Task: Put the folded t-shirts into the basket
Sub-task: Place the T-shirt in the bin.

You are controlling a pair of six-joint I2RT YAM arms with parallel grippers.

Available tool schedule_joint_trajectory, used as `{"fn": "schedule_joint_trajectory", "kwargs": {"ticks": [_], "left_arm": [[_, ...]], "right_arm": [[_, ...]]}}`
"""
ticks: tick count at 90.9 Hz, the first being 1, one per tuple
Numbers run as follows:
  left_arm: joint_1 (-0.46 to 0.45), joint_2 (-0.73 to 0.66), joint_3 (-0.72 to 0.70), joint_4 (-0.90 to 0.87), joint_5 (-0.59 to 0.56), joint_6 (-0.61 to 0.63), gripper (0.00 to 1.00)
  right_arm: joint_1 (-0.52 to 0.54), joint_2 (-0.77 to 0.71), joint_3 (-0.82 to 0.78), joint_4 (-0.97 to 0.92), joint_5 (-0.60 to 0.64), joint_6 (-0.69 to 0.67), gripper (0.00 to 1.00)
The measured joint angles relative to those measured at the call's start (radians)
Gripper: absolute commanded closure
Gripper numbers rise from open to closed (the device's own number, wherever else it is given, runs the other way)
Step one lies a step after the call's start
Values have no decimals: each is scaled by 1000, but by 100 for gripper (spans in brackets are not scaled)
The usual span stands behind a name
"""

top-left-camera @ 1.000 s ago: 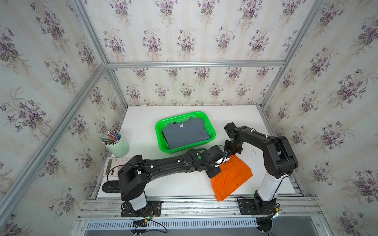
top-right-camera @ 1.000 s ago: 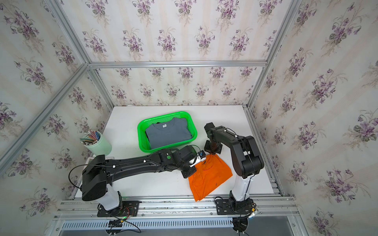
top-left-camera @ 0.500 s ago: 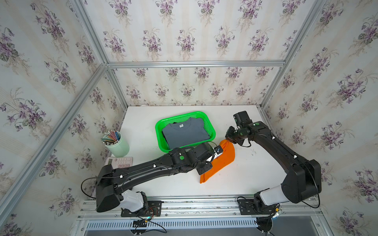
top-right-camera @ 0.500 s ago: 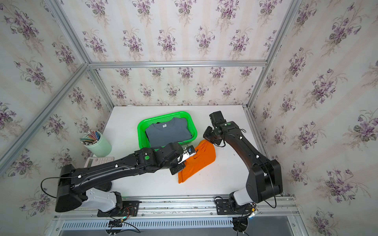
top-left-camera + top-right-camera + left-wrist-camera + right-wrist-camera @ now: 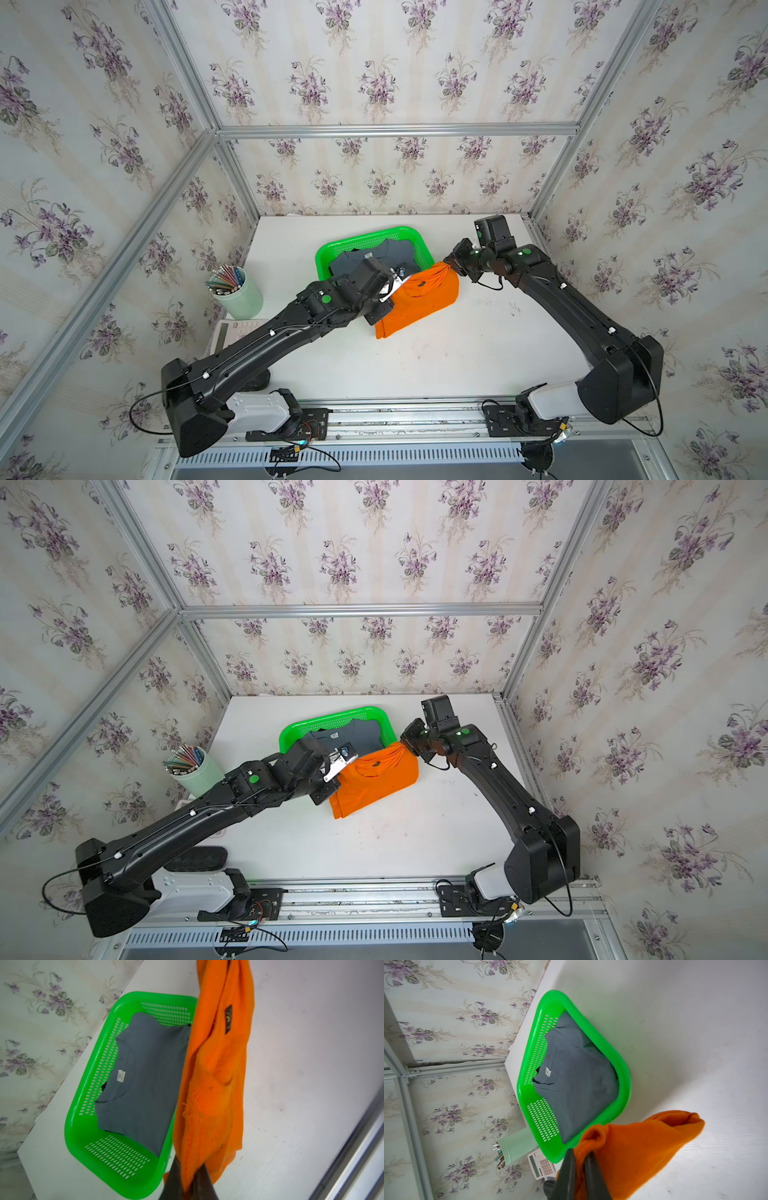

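Note:
My left gripper will keep moving outward and then let go of the orange t-shirt [image 5: 421, 302] over the grey-blue t-shirt [image 5: 403, 251], because the orange t-shirt is hanging spread out in line with the basket's long side.
The orange t-shirt [image 5: 419, 299] hangs off the table, stretched between both grippers beside the basket's near right corner. My left gripper [image 5: 190, 1165] is shut on one edge of the t-shirt [image 5: 216, 1084], and my right gripper [image 5: 580, 1154] is shut on a bunched corner of it [image 5: 643, 1147]. In both top views the left gripper [image 5: 397, 280] sits over the basket's front rim and the right gripper [image 5: 446, 266] just to its right. The green basket [image 5: 328, 253] holds the grey-blue t-shirt [image 5: 145, 1074], with a sliver of black cloth under its collar.
A pale green pencil cup [image 5: 241, 291] stands at the table's left, with a calculator [image 5: 232, 332] in front of it. Aluminium frame posts and papered walls close in the back and sides. Bare white table [image 5: 478, 353] lies in front of the shirt.
The orange t-shirt lay flat at the front right a second ago. Both grippers have lifted it and carried it back and left to the basket's corner.

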Motion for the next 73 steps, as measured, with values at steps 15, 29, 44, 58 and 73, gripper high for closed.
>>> {"fn": "schedule_joint_trajectory", "kwargs": {"ticks": [15,29,44,58,73], "left_arm": [[89,-15,-8,8,8,5,100],[189,-6,-12,44,19,19,100],[292,33,-5,66,61,19,100],[348,62,14,73,78,23,100],[404,112,26,89,95,27,100]], "right_arm": [[39,76,86,48,21,58,100],[50,141,155,95,43,100,100],[54,222,204,136,41,127,100],[56,290,243,150,27,139,100],[56,349,281,174,24,155,100]]}}
